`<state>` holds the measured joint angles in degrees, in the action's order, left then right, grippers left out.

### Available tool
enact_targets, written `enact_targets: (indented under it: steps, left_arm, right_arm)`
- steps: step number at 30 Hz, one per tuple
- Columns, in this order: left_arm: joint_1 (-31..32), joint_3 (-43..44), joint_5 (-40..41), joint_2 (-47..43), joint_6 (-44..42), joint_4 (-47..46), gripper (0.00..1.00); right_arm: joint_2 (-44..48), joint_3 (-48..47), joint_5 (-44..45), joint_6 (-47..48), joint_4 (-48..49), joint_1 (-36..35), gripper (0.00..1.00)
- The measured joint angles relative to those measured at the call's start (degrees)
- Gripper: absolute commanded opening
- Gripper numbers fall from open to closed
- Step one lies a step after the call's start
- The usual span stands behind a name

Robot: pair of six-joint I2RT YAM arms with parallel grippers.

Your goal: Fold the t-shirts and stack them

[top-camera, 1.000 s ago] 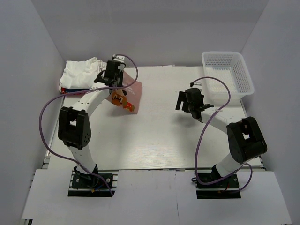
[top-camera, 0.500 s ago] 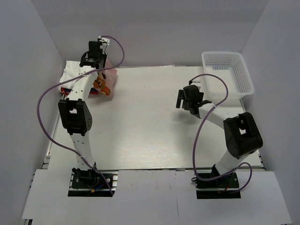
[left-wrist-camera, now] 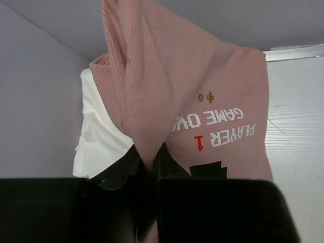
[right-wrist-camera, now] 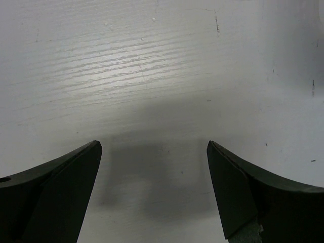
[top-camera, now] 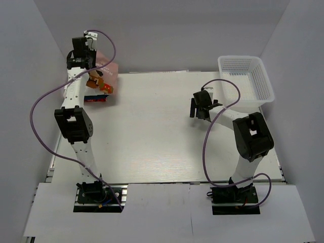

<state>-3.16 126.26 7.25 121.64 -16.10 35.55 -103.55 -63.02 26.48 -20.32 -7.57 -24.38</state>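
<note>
The white t-shirt (left-wrist-camera: 101, 132) can be seen on the wall (top-camera: 54, 63) side of the dusty-pink t-shirt. My left gripper should go on moving down toward the wall until the dusty-pink t-shirt covers the white t-shirt.
My left gripper (top-camera: 87, 63) is shut on the dusty-pink t-shirt (top-camera: 105, 77) and holds it raised at the table's far left corner. The shirt hangs folded, its cartoon print facing up. In the left wrist view the pink cloth (left-wrist-camera: 167, 86) is pinched between my fingers, with white "PLAYER 1 GAME OVER" lettering on it. A white t-shirt (left-wrist-camera: 98, 136) lies below and to the left of it. A red edge of the pile (top-camera: 96, 99) shows under the pink shirt. My right gripper (top-camera: 198, 107) is open and empty, low over bare table (right-wrist-camera: 157, 76).
A white plastic lattice basket (top-camera: 247, 81) stands at the far right corner. Grey walls close in the table at the back and both sides. A purple cable loops off each arm.
My left gripper has carried the pink shirt from mid-table back and left, up over the pile in the far left corner. The right gripper has shifted slightly back.
</note>
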Motion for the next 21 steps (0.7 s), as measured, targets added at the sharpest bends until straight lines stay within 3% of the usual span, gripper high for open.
enact_targets:
  steps: [10,21]
  left_arm:
    - [-11.13,5.81,-9.57,7.45,-1.11,-3.85,0.00]
    - [-16.26,4.59,-15.58,13.14,-3.65,-7.37,0.00]
  right_arm:
    - [-1.77,-2.64,0.68,0.02,-2.29,0.00,0.90]
    - [-3.78,-6.75,-0.07,0.00,-3.06,0.00,0.90]
